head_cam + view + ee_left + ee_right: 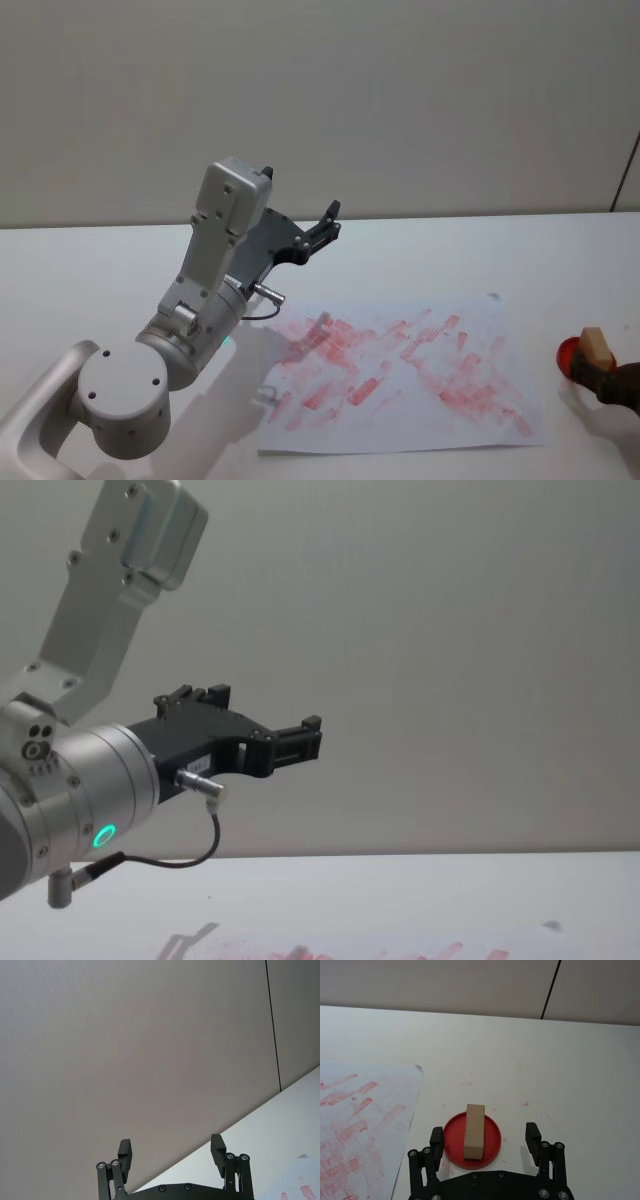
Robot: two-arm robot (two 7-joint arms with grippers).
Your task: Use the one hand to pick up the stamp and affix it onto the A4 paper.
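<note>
Narrow red prints [352, 1130] mark the A4 paper, so the stamp [474, 1132] will come free of the red ink pad, leaving it behind, when I lift.
The stamp [474, 1130] is a small light-brown wooden block standing on a round red ink pad [454, 1138]; in the head view the stamp [597, 345] is at the table's far right. My right gripper [485, 1139] is open, its fingers either side of the stamp and clear of it. The A4 paper [400, 375], covered in smudged red prints, lies flat mid-table, to the left of the pad [567, 354]. Its edge [365, 1115] comes close to the pad. My left gripper [171, 1151] is open and empty, held high over the table's left side [328, 220].
The raised left arm [215, 270] stands over the paper's left end. White tabletop [545, 1060] stretches beyond the pad to a grey wall [445, 980]. A few faint red specks [467, 1082] mark the table near the pad.
</note>
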